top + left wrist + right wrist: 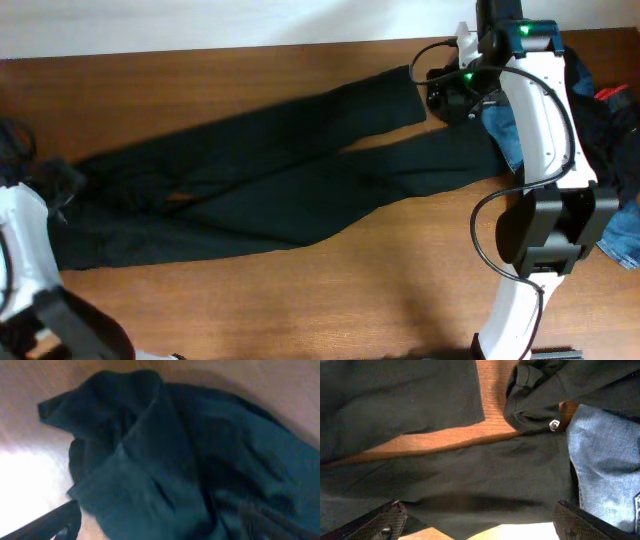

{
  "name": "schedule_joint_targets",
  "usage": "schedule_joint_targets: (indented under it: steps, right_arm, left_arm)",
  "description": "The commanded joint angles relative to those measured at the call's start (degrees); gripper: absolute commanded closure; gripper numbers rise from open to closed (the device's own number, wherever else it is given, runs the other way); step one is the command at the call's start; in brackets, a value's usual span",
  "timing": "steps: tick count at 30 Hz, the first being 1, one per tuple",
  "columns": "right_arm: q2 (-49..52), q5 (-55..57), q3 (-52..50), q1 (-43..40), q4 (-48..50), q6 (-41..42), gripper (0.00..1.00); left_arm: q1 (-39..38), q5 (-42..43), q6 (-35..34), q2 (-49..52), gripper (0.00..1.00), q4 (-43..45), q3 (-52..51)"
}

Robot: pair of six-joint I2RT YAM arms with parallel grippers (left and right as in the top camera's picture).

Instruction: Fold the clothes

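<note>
My left gripper should pull the waist's near edge (80, 260) toward the front before folding, because the black trousers' waist end (108, 208) is bunched up while the legs are stretched out flat.
Long black trousers (260, 180) lie spread across the table, waist at the left and leg ends at the right. My left gripper (160, 531) hangs open just above the rumpled waist end (165, 450), one finger (50, 527) on each side and nothing held. My right gripper (482, 529) is open over a trouser leg's end (470, 480); in the overhead view it (450, 92) sits by the leg ends. More clothes are heaped at the right: blue denim jeans (500, 130), dark fabric (612, 140) and a red piece (612, 93).
In the right wrist view the jeans (605, 460) lie to the right of the leg end, beside a dark garment with a small white logo (553, 425). My right arm (545, 130) reaches over the pile. Bare wooden table (300, 300) fills the front.
</note>
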Motion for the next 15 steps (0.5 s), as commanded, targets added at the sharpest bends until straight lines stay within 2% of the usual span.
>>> schedule_joint_targets:
  steps: [1,3,5,6,7,9,10,15]
  right_arm:
    - [0.52,-0.48,1.16,0.57,-0.15,-0.24,0.01]
    - [0.52,-0.48,1.16,0.57,-0.15,-0.24,0.01]
    - [0.52,-0.48,1.16,0.57,-0.15,-0.24,0.01]
    - [0.52,-0.48,1.16,0.57,-0.13,-0.24,0.01]
    - [0.52,-0.48,1.16,0.57,-0.09,-0.24,0.01]
    - [0.52,-0.28,1.16,0.57,0.20,-0.22,0.01]
    - [0.52,-0.26,1.16,0.57,0.35,-0.22,0.01]
    - [0.52,-0.26,1.16,0.57,0.72,-0.22,0.01]
  left_arm:
    - [1.60,-0.39,-0.57,6.08,0.01,3.52,-0.61]
    - [1.60,-0.33,-0.57,7.89,0.01,4.57,-0.61]
    - [1.60,-0.33,-0.57,8.94,0.10,4.68,-0.61]
    - [1.60,-0.33,-0.57,9.14,0.21,4.59,-0.61]
    - [1.60,-0.33,-0.57,9.16,0.27,4.55,-0.61]
    - [1.60,-0.07,-0.55,8.87,0.53,4.35,-0.50]
    - [1.60,0.35,-0.57,8.66,0.58,3.82,-0.35]
    - [1.60,2.21,-0.55,5.40,0.68,-2.89,2.10]
